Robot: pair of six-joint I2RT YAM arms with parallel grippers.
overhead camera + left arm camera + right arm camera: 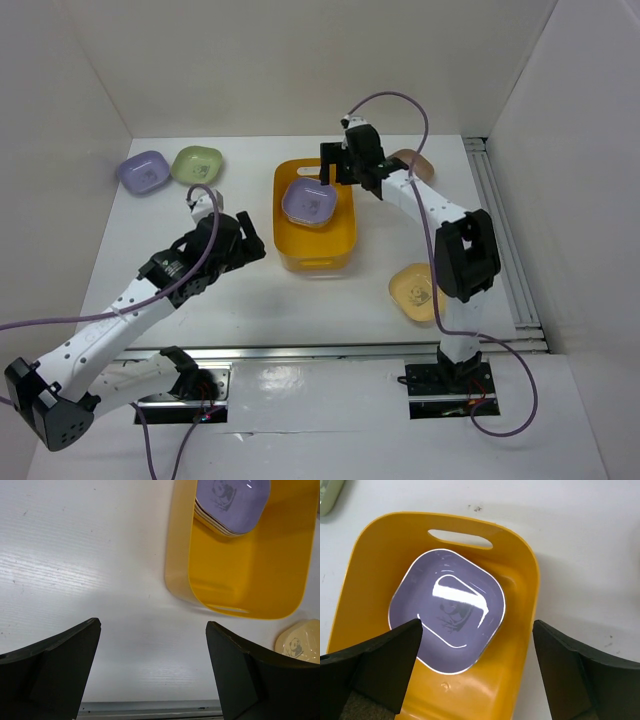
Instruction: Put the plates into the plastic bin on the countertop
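I should keep moving my open right gripper to the plate's rim [432,172] facing the metal rail and close it there, because the brown plate [418,163] lies clear of that rail.
The yellow-orange plastic bin [316,255] stands mid-countertop. A lilac plate [309,203] lies in its far half, on top of paler plates [215,522]. My right gripper [331,170] hovers open above the bin's far end, and nothing sits between its fingers; its wrist view looks down on the lilac plate [447,610] inside the bin [520,650]. My left gripper [252,242] is open and empty just left of the bin [250,580], over bare countertop [100,555]. Loose plates lie about: lilac [143,171], green [196,164], pale yellow [415,290], and brown [412,159] half hidden behind the right arm.
White walls close in the countertop on the left, back and right. A metal rail [505,240] runs along the right side and another along the near edge [330,350]. The pale yellow plate [299,641] lies right of the bin's near end. A green plate's corner [327,495] shows far left.
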